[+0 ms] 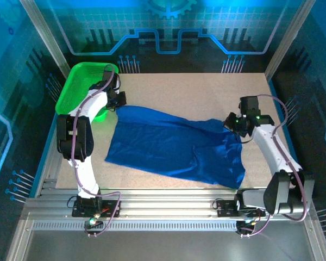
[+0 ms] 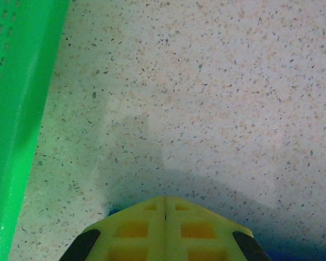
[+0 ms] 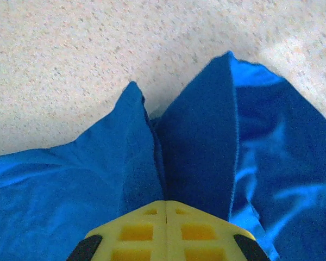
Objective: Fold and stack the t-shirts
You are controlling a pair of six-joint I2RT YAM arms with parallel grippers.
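Observation:
With both grippers pinching the t-shirt's far corners (image 1: 221, 125), my right gripper should keep drawing its corner toward the t-shirt's near edge (image 1: 226, 184) until the fold lies flat, then release.
The royal-blue t-shirt (image 1: 174, 144) lies spread and drawn out across the middle of the table, print not visible. My left gripper (image 1: 118, 103) is shut at the shirt's far left corner, beside the basket. In the left wrist view the yellow fingers (image 2: 165, 198) meet flat, with slivers of blue cloth (image 2: 304, 254) peeking from under them. My right gripper (image 1: 234, 126) is shut at the shirt's far right corner. In the right wrist view its closed tips (image 3: 167, 202) pinch the t-shirt (image 3: 60, 196), which rises in two folds ahead of them.
A green plastic basket (image 1: 76, 84) stands at the far left corner, its wall (image 2: 16, 109) close on the left of my left gripper. The speckled tabletop (image 1: 206, 92) is bare behind the shirt. Blue enclosure walls surround the table.

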